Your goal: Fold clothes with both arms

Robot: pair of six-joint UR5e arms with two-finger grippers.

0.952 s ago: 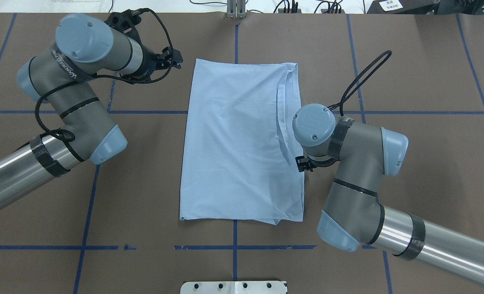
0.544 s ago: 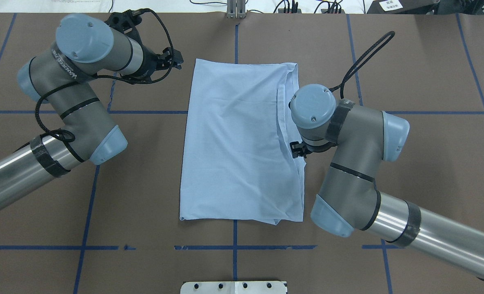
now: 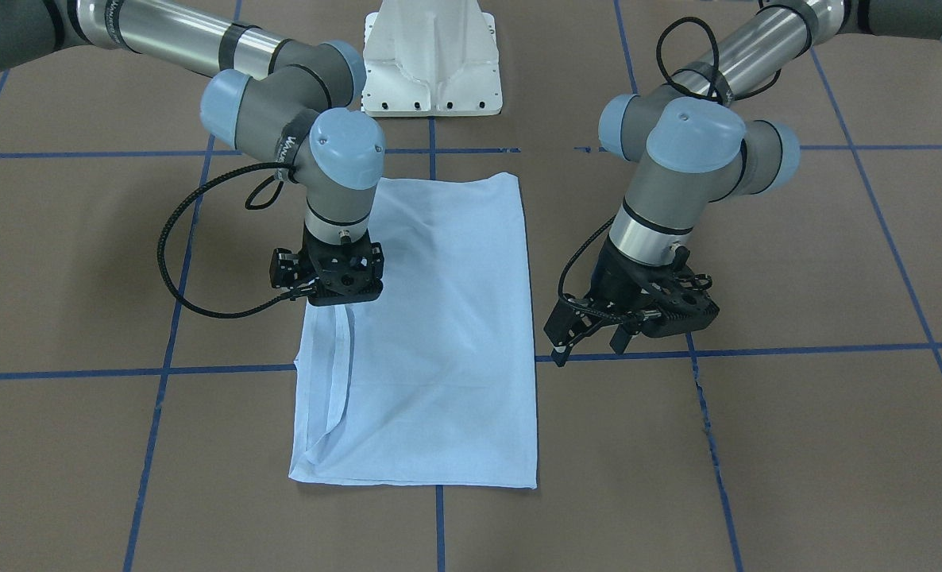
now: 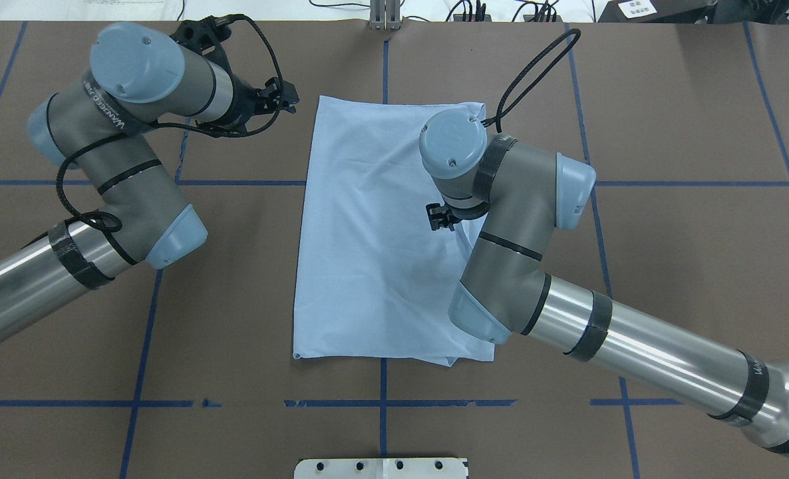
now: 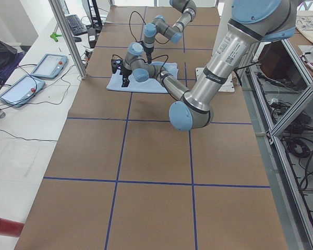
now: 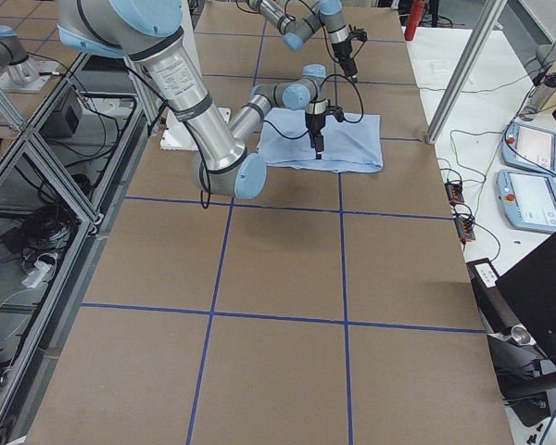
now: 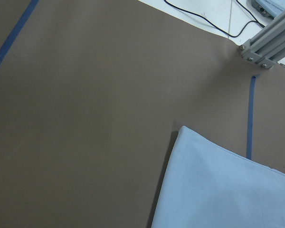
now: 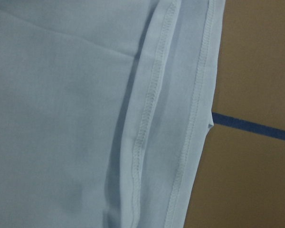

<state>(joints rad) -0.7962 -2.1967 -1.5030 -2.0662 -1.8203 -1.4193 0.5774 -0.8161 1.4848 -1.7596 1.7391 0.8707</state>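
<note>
The shirt (image 3: 439, 334) will slide along toward me when I lift and pull its near end, because the far hem (image 3: 415, 483) is lying flat and loose on the cover.
The clothes (image 4: 368, 233) are one light blue shirt lying folded into a long rectangle at the table's middle, also seen as the clothes (image 3: 439, 334). Stitched hems run along its right edge (image 8: 154, 109). My right gripper (image 3: 342, 298) points straight down, low over that hemmed side; its fingers are hidden, so I cannot tell its state. In the overhead view only a black bit of the right gripper (image 4: 438, 217) shows under the wrist. My left gripper (image 3: 588, 343) hovers open beside the shirt's far left corner (image 7: 183, 130), off the cloth, and holds nothing.
Blue tape lines (image 4: 381, 402) cross the brown table cover. The white pedestal base (image 3: 431, 71) stands at the robot's edge. An aluminium post (image 4: 384, 13) and cables sit past the far edge. Tablets (image 5: 49, 65) lie on a side bench.
My right arm has swung left and away from the robot, from the shirt's right edge to above the cloth. The left arm and the shirt have not moved.
</note>
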